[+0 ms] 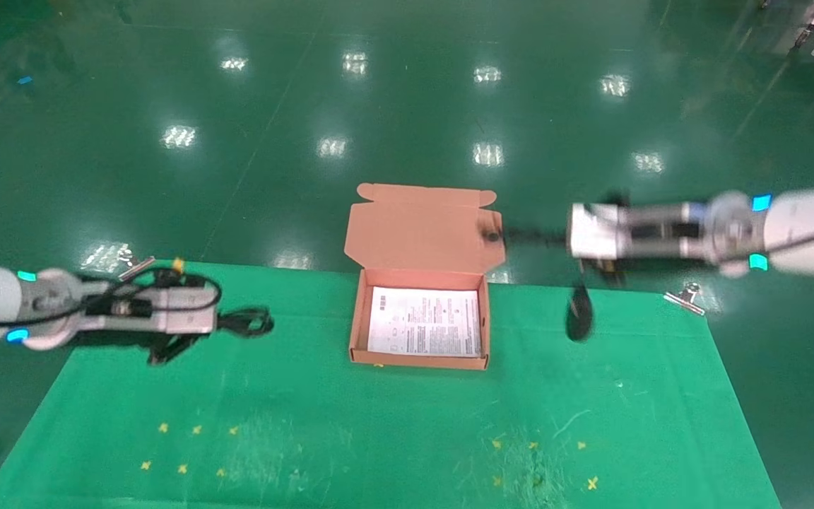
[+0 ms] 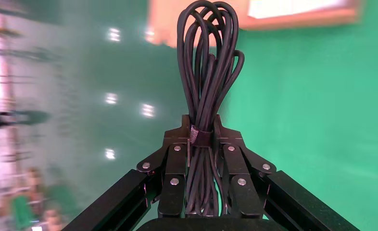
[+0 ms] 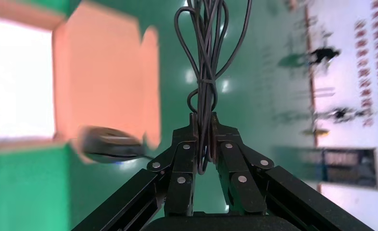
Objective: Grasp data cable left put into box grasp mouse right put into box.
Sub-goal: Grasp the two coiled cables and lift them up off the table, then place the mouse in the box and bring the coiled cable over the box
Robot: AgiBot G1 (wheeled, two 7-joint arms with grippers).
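Next, I keep my left gripper off to the side of the box while my right gripper lowers the mouse in first, because the dangling mouse (image 1: 579,315) and the data cable would crowd the box (image 1: 422,322) together.
The box (image 1: 357,322) lies open at the far edge of the green mat, its lid (image 1: 421,230) standing up at the back and a white sheet (image 1: 426,322) inside. My left gripper (image 1: 222,322) hovers left of the box, shut on the data cable (image 1: 253,323). The left wrist view shows that gripper (image 2: 202,129) clamped at the cable's (image 2: 207,57) strap. My right gripper (image 1: 555,237) is up at the box's right, shut on the mouse's bundled cord (image 3: 205,72). The mouse (image 1: 579,316) dangles below it, blurred, above the mat; it also shows as the mouse (image 3: 110,144) beside the lid (image 3: 105,82).
Metal binder clips sit at the mat's far corners, one on the right (image 1: 686,297) and one on the left (image 1: 135,265). Small yellow cross marks (image 1: 534,445) dot the near part of the mat. Beyond the mat's far edge is shiny green floor.
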